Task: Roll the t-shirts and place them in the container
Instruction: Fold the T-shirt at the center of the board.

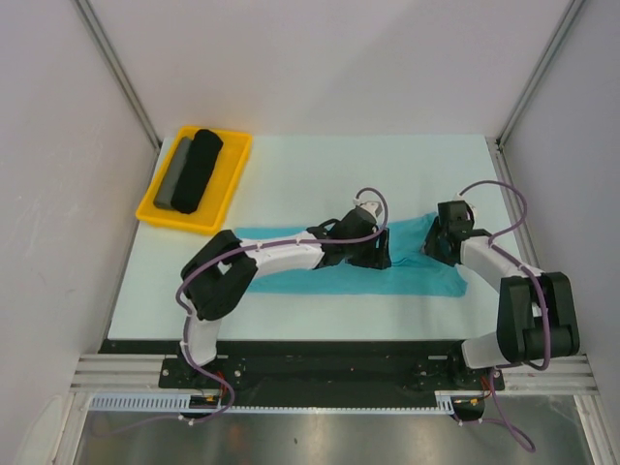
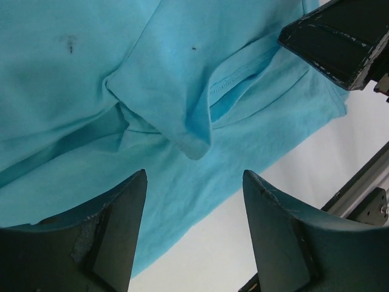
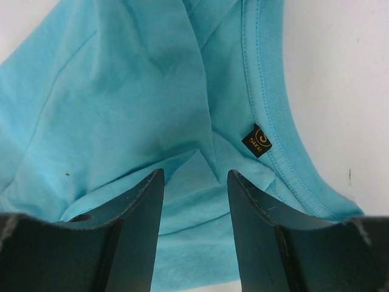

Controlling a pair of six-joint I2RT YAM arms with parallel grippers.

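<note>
My right gripper is open, and the top layer's hem is curling up below the neck label. Next, the gripper closes and smooths the hem flat toward the t-shirt strip's near edge before it rolls the strip.
A turquoise t-shirt lies folded into a long strip across the middle of the table. My left gripper is open over the strip's middle; in the left wrist view its jaws stand apart above the shirt's near edge with nothing between them. My right gripper is open over the strip's right end; in the right wrist view its jaws stand apart above folded cloth, beside the dark neck label. A black roll and a grey roll lie in a yellow tray.
The yellow tray sits at the table's back left corner. Grey walls and metal posts stand at the left, right and back. The table's near edge borders a black base rail. The right gripper's finger shows at the upper right of the left wrist view.
</note>
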